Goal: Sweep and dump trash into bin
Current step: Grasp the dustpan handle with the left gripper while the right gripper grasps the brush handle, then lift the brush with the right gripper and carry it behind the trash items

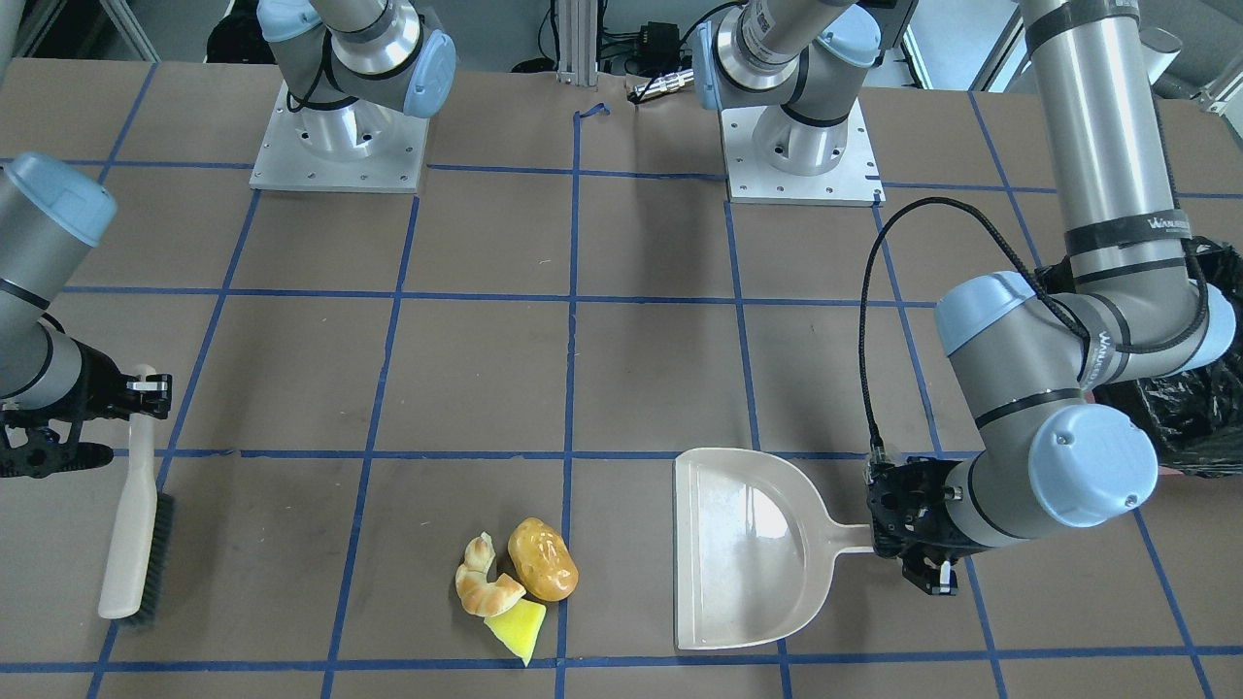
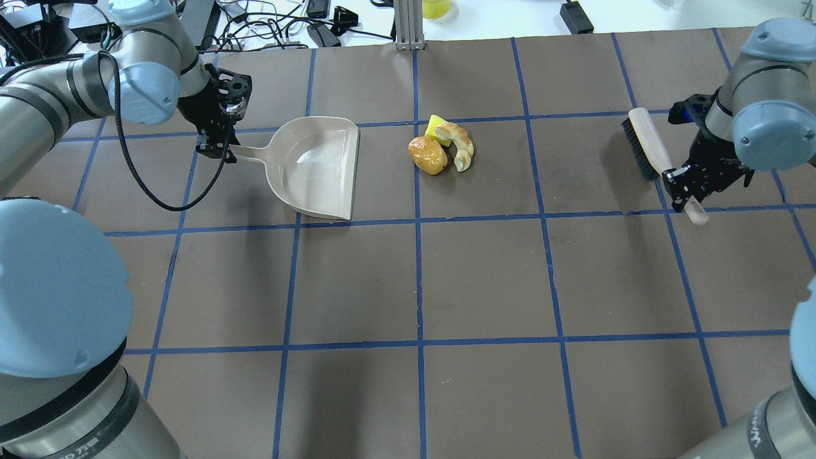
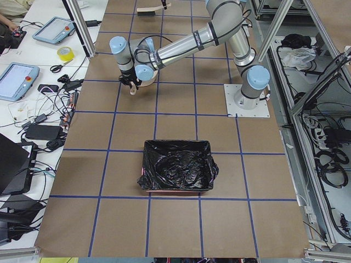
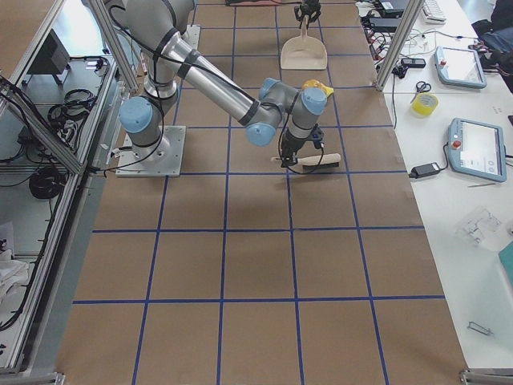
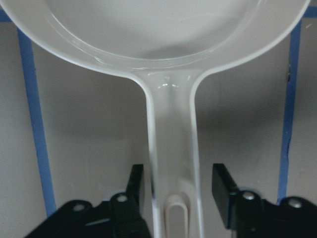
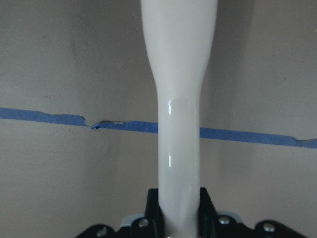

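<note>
The beige dustpan shows a shine on its smooth floor, so I expect all the swept trash to slide out when I tip the dustpan over the bin.
The trash lies together on the table: a golden-brown lump, a tan croissant piece and a yellow wedge. The beige dustpan lies flat beside them, mouth toward them. My left gripper straddles its handle, jaws open, with a gap on one side. My right gripper is shut on the handle of a beige brush, far from the trash. The black-lined bin stands at the table's left end.
The brown table is marked with a grid of blue tape. Both arm bases are bolted at the robot's edge. The bin's black bag shows partly behind my left arm in the front view. Cables and devices lie beyond the far edge.
</note>
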Tool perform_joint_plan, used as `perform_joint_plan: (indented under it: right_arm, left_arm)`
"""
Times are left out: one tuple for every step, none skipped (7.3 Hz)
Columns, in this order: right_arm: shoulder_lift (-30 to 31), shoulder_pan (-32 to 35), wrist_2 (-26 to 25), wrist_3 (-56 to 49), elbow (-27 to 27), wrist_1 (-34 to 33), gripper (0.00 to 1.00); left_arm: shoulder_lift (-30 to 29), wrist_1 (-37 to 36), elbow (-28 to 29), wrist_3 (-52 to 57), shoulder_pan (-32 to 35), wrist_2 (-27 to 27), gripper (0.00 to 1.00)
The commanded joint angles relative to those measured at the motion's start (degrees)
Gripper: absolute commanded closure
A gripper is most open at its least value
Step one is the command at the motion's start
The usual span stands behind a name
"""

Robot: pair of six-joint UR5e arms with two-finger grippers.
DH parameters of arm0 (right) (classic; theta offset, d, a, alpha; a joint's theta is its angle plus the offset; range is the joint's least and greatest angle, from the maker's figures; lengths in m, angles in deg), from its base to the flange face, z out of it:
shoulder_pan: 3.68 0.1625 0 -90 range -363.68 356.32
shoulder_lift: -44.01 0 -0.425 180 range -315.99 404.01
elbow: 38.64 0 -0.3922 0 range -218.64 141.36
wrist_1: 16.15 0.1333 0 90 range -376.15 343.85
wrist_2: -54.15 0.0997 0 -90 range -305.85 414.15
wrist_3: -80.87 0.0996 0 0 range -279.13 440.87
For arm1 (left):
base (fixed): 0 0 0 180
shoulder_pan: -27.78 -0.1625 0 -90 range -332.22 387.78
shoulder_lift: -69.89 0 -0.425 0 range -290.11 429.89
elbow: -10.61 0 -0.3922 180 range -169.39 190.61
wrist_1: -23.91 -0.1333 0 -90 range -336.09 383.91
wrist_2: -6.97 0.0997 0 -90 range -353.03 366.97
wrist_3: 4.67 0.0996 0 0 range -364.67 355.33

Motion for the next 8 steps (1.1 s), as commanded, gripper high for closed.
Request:
perform_joint_plan:
  right_arm:
    - [1.5,6.2,-1.6,5.4,-0.1,0.4,0.81]
    - [1.5,10.4,-3.0,10.6,-0.9,1.3,0.82]
    - [0.8,14.8,-3.1,16.8,-4.1,5.7,0.83]
    - [-0.2,18.7,-3.0,24.7,-7.5,10.3,0.85]
    - [-1.9,22.3,-2.9,31.0,-9.2,11.6,0.86]
    - [-3.0,25.8,-3.3,35.6,-9.5,11.4,0.86]
    - [-4.1,28.0,-3.9,39.7,-9.5,11.5,0.87]
    - [-4.9,30.2,-3.4,43.8,-9.6,11.4,0.88]
  left_arm:
    - [0.1,-0.1,0.1,-0.1,0.1,0.2,1.0]
    - [0.1,-0.4,0.2,-0.5,0.1,0.5,1.0]
    - [0.0,-0.4,0.1,-0.6,0.4,0.8,1.0]
    - [-0.1,-0.6,0.4,-0.6,0.9,1.3,1.0]
    - [-0.2,-0.5,0.5,-1.5,1.8,4.2,1.0]
    - [-0.2,-0.6,0.7,-4.9,2.6,5.0,1.0]
    - [-0.3,-0.5,0.9,-6.8,3.5,5.5,1.0]
    - [-0.5,-0.5,1.0,-7.2,3.9,7.3,1.0]
